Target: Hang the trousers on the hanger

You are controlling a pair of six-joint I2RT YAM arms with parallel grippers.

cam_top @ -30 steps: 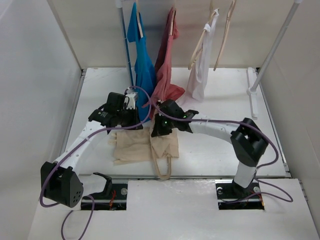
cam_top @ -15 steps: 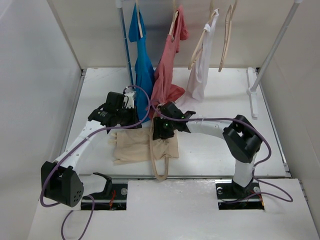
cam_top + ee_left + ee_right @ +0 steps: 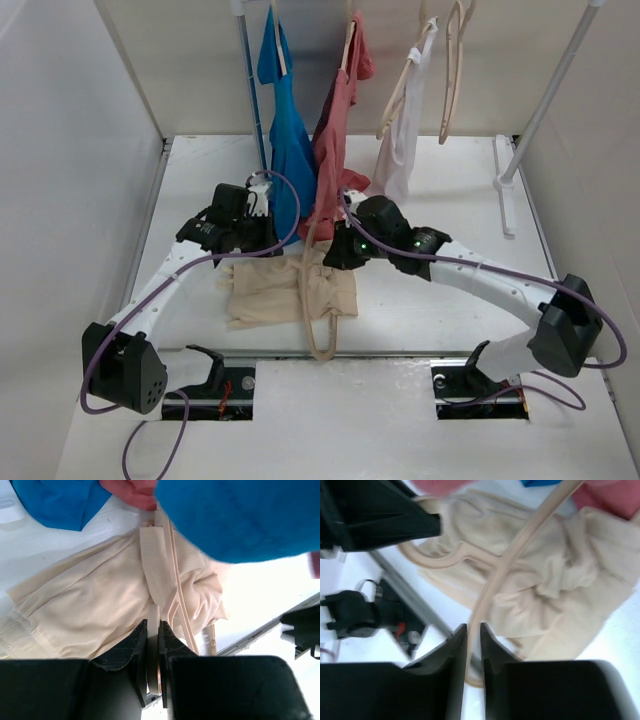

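My left gripper is busy on the hook (image 3: 426, 561), so my right gripper should move from the hanger's outer arm to the neck (image 3: 494, 568) before my left gripper takes the trousers.
The beige trousers (image 3: 265, 295) lie crumpled on the table in front of both arms, with the pale tan hanger (image 3: 322, 340) laid across their right part. My left gripper (image 3: 265, 242) sits at the trousers' far left edge. In the left wrist view it (image 3: 153, 622) is shut on a smooth pale piece of the hanger (image 3: 179, 590), above the trousers (image 3: 90, 605). My right gripper (image 3: 332, 258) hovers over the trousers' far right corner. Its jaws (image 3: 473, 626) are closed narrowly on the hanger's thin arm (image 3: 520, 540), with the trousers (image 3: 560, 580) beneath.
A blue garment (image 3: 290, 150), the red T-shirt (image 3: 335, 150) and a small white garment (image 3: 400, 150) hang from the rack just behind the grippers. An empty hanger (image 3: 452, 80) hangs at the right. White rack poles (image 3: 248, 90) (image 3: 550, 100) and side walls enclose the table.
The right arm's elbow has swung out low to the right, and its gripper has shifted slightly right and back along the hanger. The red T-shirt has swung. The left arm has not moved.
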